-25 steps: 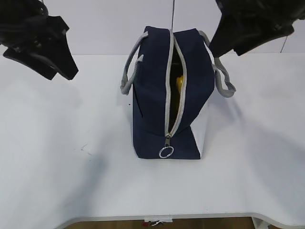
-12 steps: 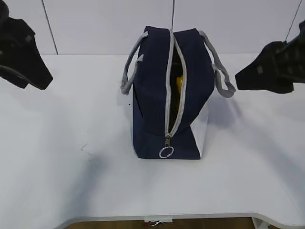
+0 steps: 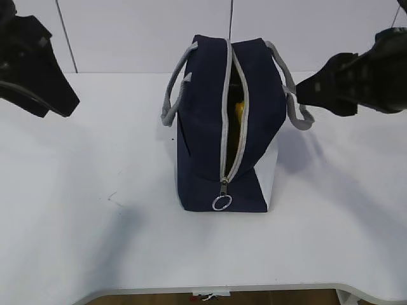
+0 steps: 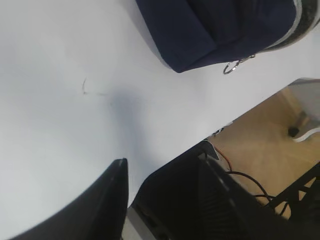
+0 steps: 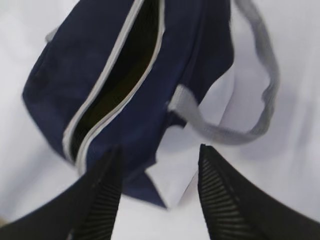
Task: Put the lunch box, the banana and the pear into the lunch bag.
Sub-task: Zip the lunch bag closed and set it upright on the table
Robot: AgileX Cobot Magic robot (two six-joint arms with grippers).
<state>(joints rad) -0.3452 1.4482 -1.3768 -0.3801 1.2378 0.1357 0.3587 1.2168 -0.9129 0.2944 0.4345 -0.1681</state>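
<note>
The grey zipper's sides meet [image 3: 224,180] at the zipper's near end, so the slit should close behind the ring pull [image 3: 222,203] when the robot pulls it to the zipper's far end.
The navy lunch bag [image 3: 203,127] stands upright mid-table, its grey zipper open along the top and its ring pull [image 3: 222,203] hanging at the near end. Something yellow [image 3: 238,109] shows through the slit; I cannot tell whether it is the banana or the pear. The lunch box is hidden. My left gripper [image 3: 58,108] hovers open and empty, well left of the bag. It looks down on bare table beside the bag [image 4: 215,30], and the left gripper [image 4: 162,155] holds nothing. My right gripper [image 3: 318,101] is open by the bag's right handle [image 3: 296,101]. The right gripper [image 5: 160,150] hangs just right of the bag [image 5: 190,60].
The white table's front edge [image 3: 222,289] runs close below the bag, with floor and cables beyond the table edge [image 4: 240,112]. A small scratch mark [image 3: 113,198] lies left of the bag. A pale wall stands behind the table.
Both arms have moved, one on either side of the bag. The left one went toward the left edge, the right one dropped to the right handle's height. The bag stayed put.
</note>
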